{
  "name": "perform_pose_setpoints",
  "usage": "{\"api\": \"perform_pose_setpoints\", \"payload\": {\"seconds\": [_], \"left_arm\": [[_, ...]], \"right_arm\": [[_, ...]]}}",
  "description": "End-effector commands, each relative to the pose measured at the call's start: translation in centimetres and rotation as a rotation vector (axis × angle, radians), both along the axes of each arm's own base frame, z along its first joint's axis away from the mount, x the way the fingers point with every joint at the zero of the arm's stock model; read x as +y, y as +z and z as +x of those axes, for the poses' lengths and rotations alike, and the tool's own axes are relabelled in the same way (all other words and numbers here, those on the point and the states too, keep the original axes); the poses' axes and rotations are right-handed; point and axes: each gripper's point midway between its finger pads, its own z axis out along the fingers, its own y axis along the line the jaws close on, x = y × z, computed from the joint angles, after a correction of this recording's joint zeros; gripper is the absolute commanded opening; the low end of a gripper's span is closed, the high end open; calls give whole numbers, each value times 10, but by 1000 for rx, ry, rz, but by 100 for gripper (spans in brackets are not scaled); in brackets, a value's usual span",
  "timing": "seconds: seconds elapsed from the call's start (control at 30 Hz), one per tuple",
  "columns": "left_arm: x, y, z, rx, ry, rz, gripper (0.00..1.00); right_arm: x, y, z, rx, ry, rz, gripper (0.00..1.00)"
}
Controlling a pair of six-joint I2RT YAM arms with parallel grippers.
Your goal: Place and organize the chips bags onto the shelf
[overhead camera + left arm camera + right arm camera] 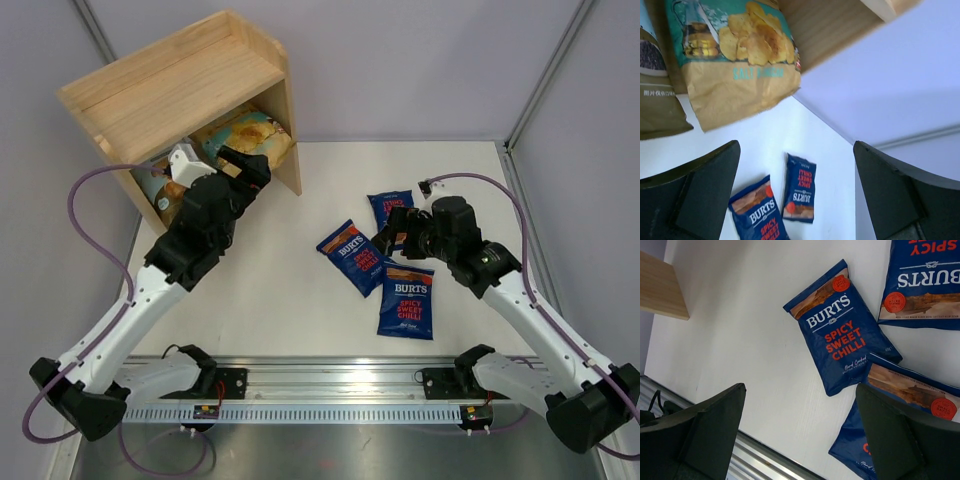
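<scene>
My right gripper needs to pinch the middle Burts bag [355, 258] by its upper part [343, 240] and hand it to my left gripper, because the bag lies flat, away from the shelf.
The wooden shelf [120, 95] stands at the far left. In its lower tier sit a tan-yellow chips bag [250, 133] [735, 80] and, to its left, an olive bag [160, 197] [657, 107]. My left gripper [238, 165] [796, 150] is open and holds nothing, just in front of that tier. Three dark blue Burts bags lie flat on the table: one in the middle [353, 256] [840, 327], one nearer [407, 300] [905, 385], one farther [385, 205] [927, 280]. Above them hovers my right gripper [395, 232] [801, 390], open with nothing in it.
A metal rail [330, 385] with both arm bases runs along the near table edge. Grey enclosure walls [420, 60] close the back and sides. The shelf's right side panel [290, 150] stands next to my left gripper.
</scene>
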Motion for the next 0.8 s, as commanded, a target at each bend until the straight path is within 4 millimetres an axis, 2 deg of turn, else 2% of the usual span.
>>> {"api": "perform_pose_setpoints", "payload": {"seconds": [0.0,0.13,0.3,0.37,0.43,0.47,0.5,0.53,0.57,0.6,0.63,0.67,0.7,0.73,0.77], "left_arm": [[21,9,-22,-29,32,55,99],[17,4,-44,-39,-69,98,99],[-2,-17,-72,-6,-259,173,99],[-4,-37,-85,43,-317,196,99],[-9,-53,-96,61,-384,209,99],[-15,-70,-105,89,-444,208,99],[-19,-77,-111,96,-480,201,99],[-24,-85,-117,100,-524,203,99],[-33,-106,-125,133,-593,195,99],[-36,-111,-130,133,-618,180,99],[-42,-123,-134,150,-651,160,99],[-51,-126,-139,139,-703,132,99],[-52,-147,-141,181,-707,131,99],[-55,-154,-142,197,-711,114,99],[-60,-153,-139,176,-717,95,99]], "right_arm": [[1,-2,12,-40,-1,-23,99],[5,-17,16,-11,35,-55,99],[-6,-37,24,18,-48,-98,96],[-6,-47,24,31,-32,-111,97],[0,-65,22,75,36,-152,97],[7,-77,18,109,99,-167,97],[9,-83,17,128,119,-166,97],[14,-85,18,130,138,-155,95],[19,-88,16,143,161,-136,94],[22,-95,15,168,159,-121,94],[26,-94,17,156,156,-100,94],[26,-94,19,156,145,-88,94],[25,-99,18,172,120,-76,94],[25,-99,21,170,96,-68,94],[22,-102,18,181,64,-55,94]]}}
